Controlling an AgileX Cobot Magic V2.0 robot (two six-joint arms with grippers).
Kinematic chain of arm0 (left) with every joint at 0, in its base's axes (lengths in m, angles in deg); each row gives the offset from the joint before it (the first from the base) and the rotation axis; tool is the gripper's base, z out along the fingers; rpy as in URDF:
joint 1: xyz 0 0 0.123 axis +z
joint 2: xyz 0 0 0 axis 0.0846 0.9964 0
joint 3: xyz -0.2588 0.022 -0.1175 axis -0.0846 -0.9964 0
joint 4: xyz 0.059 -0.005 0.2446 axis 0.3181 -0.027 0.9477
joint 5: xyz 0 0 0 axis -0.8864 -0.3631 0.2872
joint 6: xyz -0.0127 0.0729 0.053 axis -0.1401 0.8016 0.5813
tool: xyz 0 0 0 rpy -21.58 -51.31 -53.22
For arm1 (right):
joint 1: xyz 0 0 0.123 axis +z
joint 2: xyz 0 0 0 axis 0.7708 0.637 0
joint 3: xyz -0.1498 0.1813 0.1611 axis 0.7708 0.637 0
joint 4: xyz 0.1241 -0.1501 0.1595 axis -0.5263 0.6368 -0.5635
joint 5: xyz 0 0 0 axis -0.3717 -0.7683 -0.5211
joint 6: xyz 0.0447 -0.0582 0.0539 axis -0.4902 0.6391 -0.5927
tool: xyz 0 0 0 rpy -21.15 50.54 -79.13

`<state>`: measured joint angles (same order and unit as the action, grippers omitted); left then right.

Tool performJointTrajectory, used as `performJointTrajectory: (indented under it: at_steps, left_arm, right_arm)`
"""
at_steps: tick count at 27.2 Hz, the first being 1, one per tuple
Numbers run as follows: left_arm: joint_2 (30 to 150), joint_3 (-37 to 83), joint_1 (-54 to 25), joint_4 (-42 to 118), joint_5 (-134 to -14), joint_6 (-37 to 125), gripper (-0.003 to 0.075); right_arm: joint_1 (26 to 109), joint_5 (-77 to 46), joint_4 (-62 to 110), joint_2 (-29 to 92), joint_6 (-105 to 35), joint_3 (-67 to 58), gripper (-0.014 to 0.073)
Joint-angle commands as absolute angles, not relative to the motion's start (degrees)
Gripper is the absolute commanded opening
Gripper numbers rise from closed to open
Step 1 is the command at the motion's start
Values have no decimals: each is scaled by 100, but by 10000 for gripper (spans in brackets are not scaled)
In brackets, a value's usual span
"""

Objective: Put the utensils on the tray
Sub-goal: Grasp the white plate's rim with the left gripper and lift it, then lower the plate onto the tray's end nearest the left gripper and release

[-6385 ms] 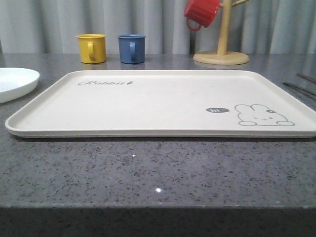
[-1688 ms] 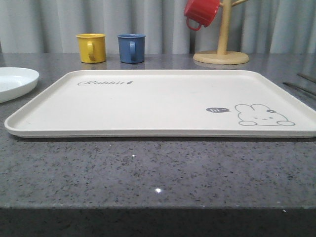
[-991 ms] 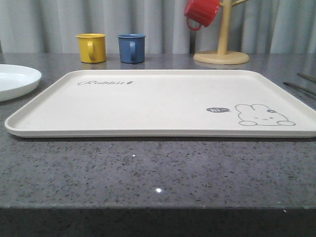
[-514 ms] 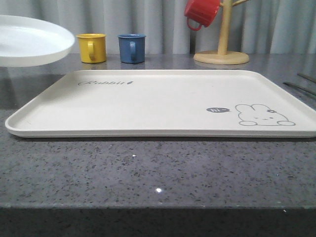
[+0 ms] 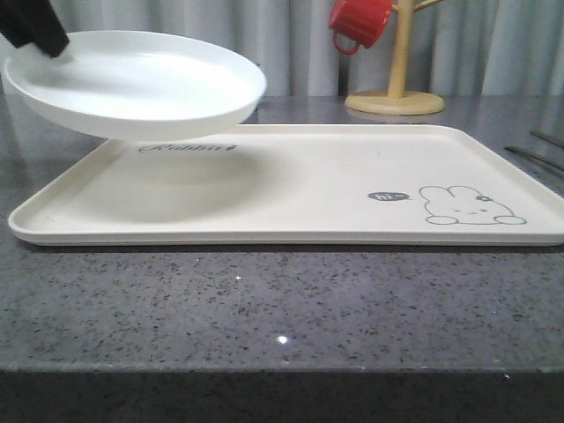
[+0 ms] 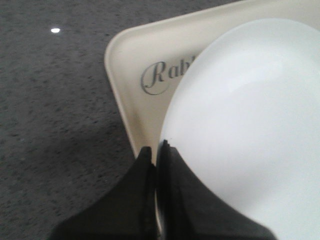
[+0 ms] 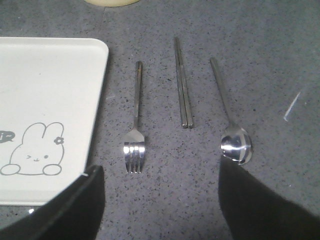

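Observation:
The white plate (image 5: 141, 85) is face up above the cream tray's empty end (image 5: 198, 185). My left gripper should now move it down and inward until it sits inside the tray's rim, and then let go.
The white plate (image 5: 132, 84) hangs in the air over the left end of the cream tray (image 5: 300, 189), tilted a little. My left gripper (image 5: 51, 44) is shut on its rim at the upper left. From the left wrist, the black fingers (image 6: 172, 175) pinch the edge of the plate (image 6: 250, 120) above the tray's corner (image 6: 125, 60). On the grey table to the right of the tray (image 7: 50, 90) lie the fork (image 7: 136, 125), chopsticks (image 7: 183, 85) and spoon (image 7: 231, 125), side by side. My right gripper (image 7: 160, 200) hovers open above them, holding nothing.
A red cup (image 5: 359, 22) hangs on the wooden mug tree, whose round base (image 5: 394, 102) stands behind the tray. Chopstick ends (image 5: 536, 159) show at the right edge. The speckled counter (image 5: 282, 308) runs to a front edge, with curtains behind.
The plate has been lifted off the table at the left and carried right and up, now over the tray's left end. It hides the yellow and blue cups.

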<state>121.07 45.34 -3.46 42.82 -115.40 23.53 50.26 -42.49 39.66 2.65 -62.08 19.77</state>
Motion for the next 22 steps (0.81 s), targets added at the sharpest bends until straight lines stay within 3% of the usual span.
performJointTrajectory:
  at_steps: [1,17,20,22]
  left_arm:
    - [12100,4726,-653,4129,-11138,2360,-20]
    - [13026,4726,-807,4000,-11031,2360,-6]
    - [13055,4726,-807,4000,-10988,2360,106]
    - [13055,4726,-807,4000,-10978,2360,238]
  right_arm:
    - [5032,-3869,4043,322,-6154,1803,509]
    - [5032,-3869,4043,322,-6154,1803,509]
    - [5032,-3869,4043,322,-6154,1803,509]
    - [5032,-3869,4043,322,-6154,1803,509]
